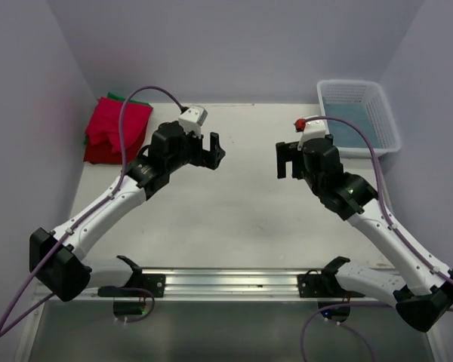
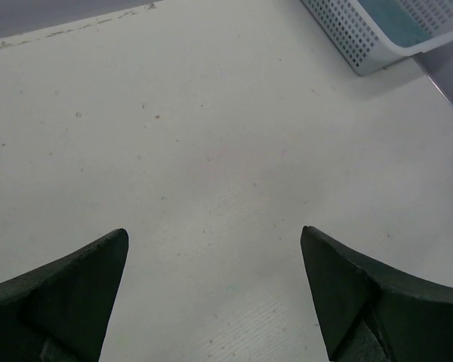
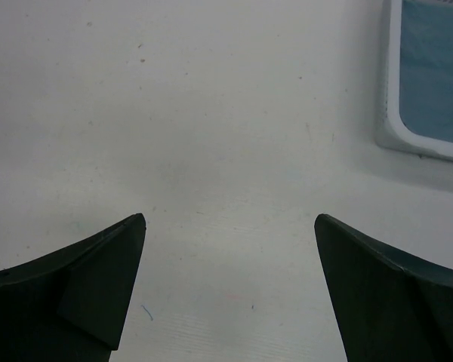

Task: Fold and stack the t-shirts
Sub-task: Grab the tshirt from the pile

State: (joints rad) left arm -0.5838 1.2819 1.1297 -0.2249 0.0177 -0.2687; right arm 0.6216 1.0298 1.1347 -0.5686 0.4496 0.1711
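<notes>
My right gripper keeps going over the basket's rim and closes on the blue-grey t-shirt point(image 1: 349, 113), because the table's middle point(image 1: 230, 188) is clear and the t-shirt is uncovered in the basket.
A stack of folded bright red t-shirts point(image 1: 115, 130) lies at the far left of the table, with a green one's edge point(image 1: 112, 96) showing at its back. A dusty blue-grey t-shirt point(image 1: 355, 121) lies inside the white mesh basket point(image 1: 385, 113) at the far right; it also shows in the left wrist view point(image 2: 392, 19) and the right wrist view point(image 3: 434, 68). My left gripper point(image 1: 213, 151) is open and empty above bare table at mid left. My right gripper point(image 1: 285, 160) is open and empty above bare table at mid right. Both wrist views show only bare table between the fingers.
White walls close the table on the left, back and right. A metal rail point(image 1: 226, 280) with the arm bases runs along the near edge. The basket's corner shows in the left wrist view point(image 2: 362, 53).
</notes>
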